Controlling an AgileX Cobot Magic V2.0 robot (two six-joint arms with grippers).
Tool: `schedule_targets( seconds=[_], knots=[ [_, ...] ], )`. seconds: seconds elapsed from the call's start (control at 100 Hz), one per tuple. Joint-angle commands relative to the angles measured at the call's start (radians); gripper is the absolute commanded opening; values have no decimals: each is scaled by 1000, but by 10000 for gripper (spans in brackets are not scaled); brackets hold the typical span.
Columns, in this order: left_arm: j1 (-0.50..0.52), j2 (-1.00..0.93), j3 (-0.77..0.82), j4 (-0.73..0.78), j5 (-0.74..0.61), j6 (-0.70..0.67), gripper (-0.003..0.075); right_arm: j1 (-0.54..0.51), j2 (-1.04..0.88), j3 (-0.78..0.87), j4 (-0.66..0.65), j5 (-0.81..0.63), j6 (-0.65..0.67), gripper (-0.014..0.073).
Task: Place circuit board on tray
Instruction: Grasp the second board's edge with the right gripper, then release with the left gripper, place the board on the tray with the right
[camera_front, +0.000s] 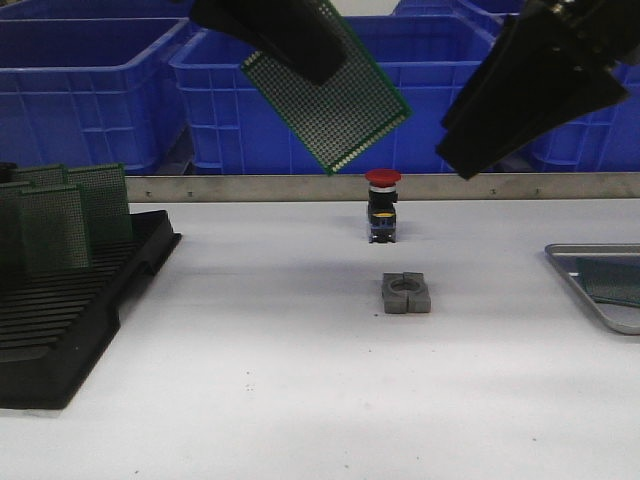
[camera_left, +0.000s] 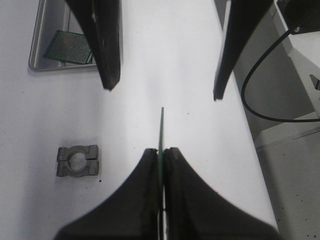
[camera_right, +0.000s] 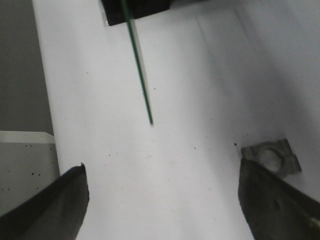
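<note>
The robot's left gripper is holding the circuit board far from the grey metal tray, so the right gripper should grab the board's loose end and bring the board over to the tray.
My left gripper is shut on a green perforated circuit board and holds it tilted, high above the table's middle. In the left wrist view the board shows edge-on between the closed jaws. My right gripper hangs open and empty to the right of the board, its fingers on either side beyond the board's edge. In the right wrist view the board lies ahead of the wide jaws. The grey metal tray sits at the far right and holds one green board; it also shows in the left wrist view.
A black slotted rack with upright green boards stands at the left. A red-capped push button and a grey metal clamp block sit mid-table, below the held board. Big blue crates line the back.
</note>
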Motion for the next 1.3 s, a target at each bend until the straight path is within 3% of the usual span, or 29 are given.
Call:
schedule_targets(
  seconds=[0.0,0.2,0.3,0.6,0.7,0.8,0.89,0.96,1.06,1.29],
  knots=[
    [-17,-49,-30,-69,68,-11,-20,43,-36,-29,62,-26,-30,622],
    [-17,-47,-30,-76,68,-11,-20,119,-35,-29,157,-144,-56,615],
    [-17,-45,-30,-76,68,-11,-20,124,-35,-29,203,-177,-56,540],
    [-17,-45,-30,-78,63,-11,-18,124,-35,-29,205,-151,-56,-69],
    [-17,-45,-30,-78,63,-11,38,124,-35,-29,205,-151,-54,-65],
    [-17,-45,-30,-78,60,-11,203,124,-35,-29,205,-151,-34,-67],
    [-17,-45,-30,-78,53,-11,360,122,-35,-22,203,-150,99,-67],
    [-17,-45,-30,-72,34,-11,435,111,-35,-4,185,-146,218,-67],
    [-17,-45,-30,-27,-2,-11,461,69,-35,36,137,-120,310,-67],
    [-17,-45,-30,-9,-22,-11,461,-123,-25,128,135,-105,366,-68]
  ],
)
